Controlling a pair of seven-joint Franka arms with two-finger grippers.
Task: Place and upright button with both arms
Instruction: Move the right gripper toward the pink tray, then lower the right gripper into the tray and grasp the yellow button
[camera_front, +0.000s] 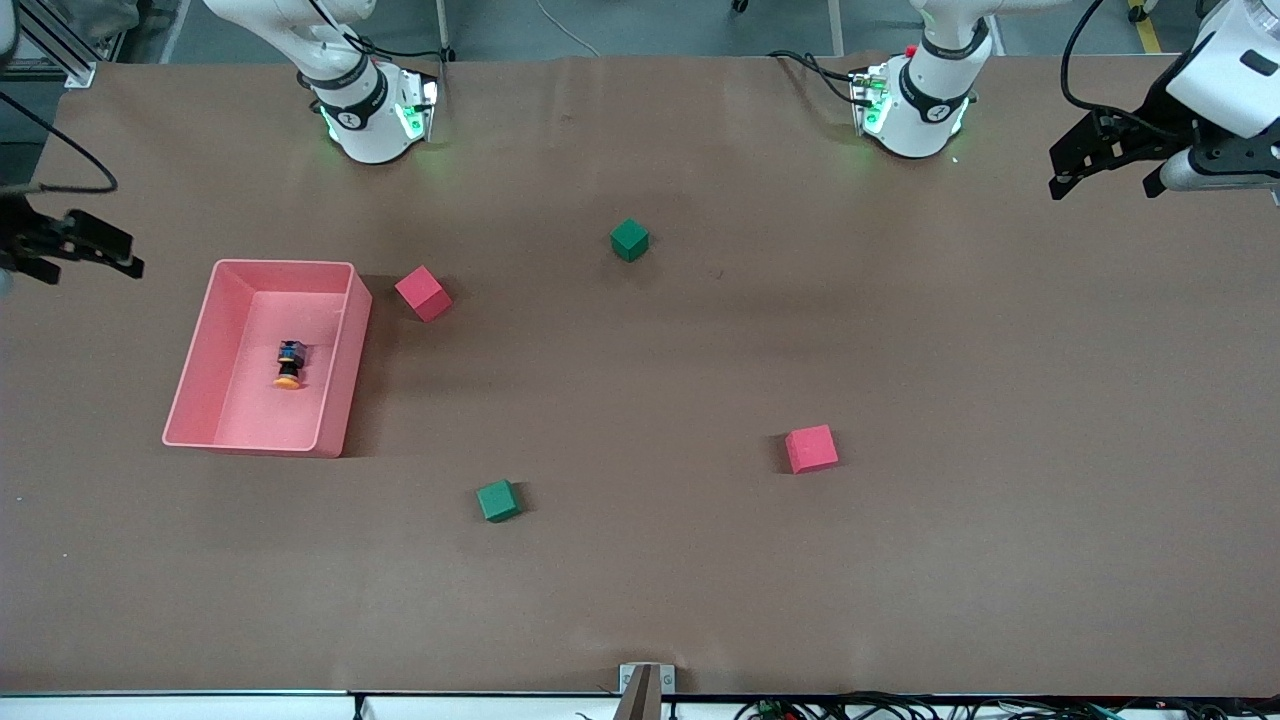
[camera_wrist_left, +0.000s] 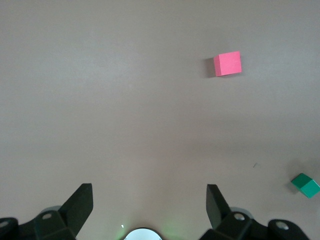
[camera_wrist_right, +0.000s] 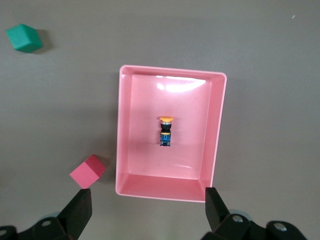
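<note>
The button is clear of the bin's sides and its narrow sides (camera_wrist_right: 165, 131) face my fingers, so my right gripper keeps lowering and closes on the button's body (camera_front: 292, 356).
The button (camera_front: 289, 364) lies on its side on the floor of a pink bin (camera_front: 285, 265), with its orange cap toward the front camera. In the right wrist view the button (camera_wrist_right: 165, 131) shows in the middle of the bin (camera_wrist_right: 218, 130). My right gripper (camera_front: 118, 252) is open and empty, up in the air at the right arm's end of the table, beside the bin; it also shows in its own view (camera_wrist_right: 147, 207). My left gripper (camera_front: 1060, 172) is open and empty, up over the left arm's end of the table, with bare table under it in its own view (camera_wrist_left: 150, 205).
A red cube (camera_front: 423, 293) sits beside the bin's corner. A green cube (camera_front: 629, 240) lies mid-table toward the bases. A second green cube (camera_front: 497, 500) and a second red cube (camera_front: 811, 448) lie nearer the front camera.
</note>
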